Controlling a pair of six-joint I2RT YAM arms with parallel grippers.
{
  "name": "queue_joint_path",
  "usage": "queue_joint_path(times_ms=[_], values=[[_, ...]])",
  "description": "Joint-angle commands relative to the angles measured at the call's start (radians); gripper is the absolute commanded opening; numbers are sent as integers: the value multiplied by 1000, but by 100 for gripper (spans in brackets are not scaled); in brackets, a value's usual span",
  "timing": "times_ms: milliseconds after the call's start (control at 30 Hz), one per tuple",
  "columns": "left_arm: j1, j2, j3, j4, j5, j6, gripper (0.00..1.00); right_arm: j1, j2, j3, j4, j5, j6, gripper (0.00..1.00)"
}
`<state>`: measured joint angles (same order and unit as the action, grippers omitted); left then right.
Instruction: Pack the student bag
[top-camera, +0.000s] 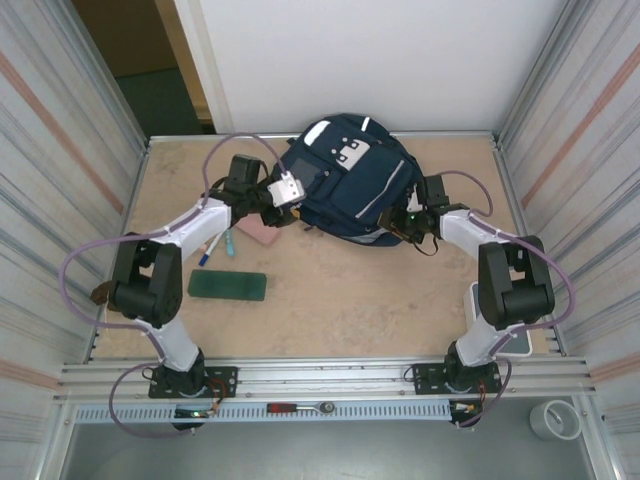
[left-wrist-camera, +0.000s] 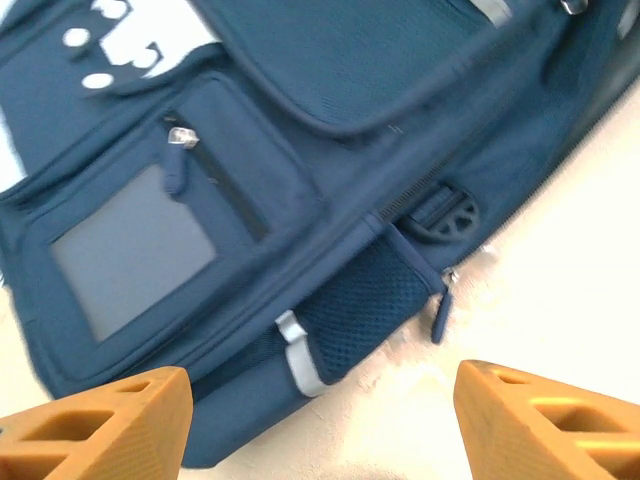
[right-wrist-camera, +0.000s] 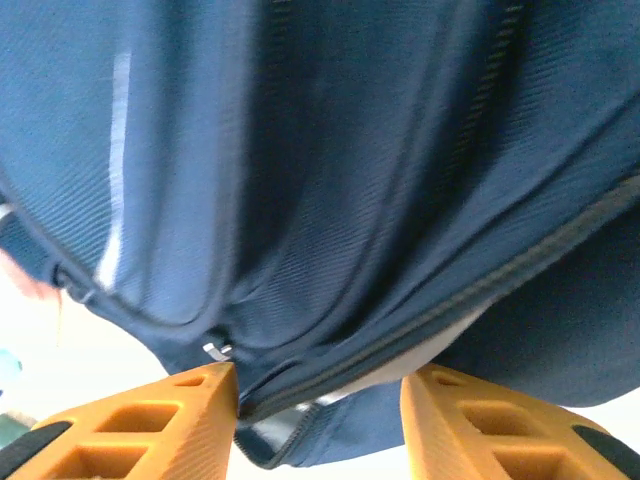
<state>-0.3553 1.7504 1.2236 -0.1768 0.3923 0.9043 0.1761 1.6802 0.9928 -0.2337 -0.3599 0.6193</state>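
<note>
My left gripper should close on the mesh pocket (left-wrist-camera: 352, 335) next, because its fingers are still open and the pocket lies just ahead of them.
The student bag (top-camera: 348, 185) is a navy backpack lying at the back middle of the table, white patch up. My left gripper (top-camera: 295, 212) is at its left side. In the left wrist view it (left-wrist-camera: 320, 400) is open, with bare table between the orange fingers (left-wrist-camera: 120, 420); the bag's mesh side pocket (left-wrist-camera: 365, 305) lies just ahead. My right gripper (top-camera: 405, 225) is at the bag's right front corner. In the right wrist view it (right-wrist-camera: 320, 385) stands open, with a zipped edge of the bag (right-wrist-camera: 330, 380) lying between the fingers (right-wrist-camera: 170, 425) and touching the left one.
A pink flat item (top-camera: 258, 232), a blue pen (top-camera: 214, 248) and a dark green case (top-camera: 228, 285) lie on the table to the left of the bag. Metal walls close in both sides. A white object (top-camera: 478, 298) sits by the right arm.
</note>
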Motion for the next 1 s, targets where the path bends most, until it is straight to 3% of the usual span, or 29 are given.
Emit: queue_joint_path(times_ms=[0,267,633,867,967], values=[[-10,39,45,-59,-32,211,70,-43,43,32,10,38,-9,41],[-68,172,137,-92,-114,319,67,-133,134,132,-32,110,-66,32],[-117,281,198,-79,-136,394,59,-182,136,178,-80,102,-118,32],[-123,328,203,-53,-171,388,41,-195,97,204,-124,77,-153,41],[-120,323,205,-55,-166,299,31,-199,32,195,-142,88,-168,44]])
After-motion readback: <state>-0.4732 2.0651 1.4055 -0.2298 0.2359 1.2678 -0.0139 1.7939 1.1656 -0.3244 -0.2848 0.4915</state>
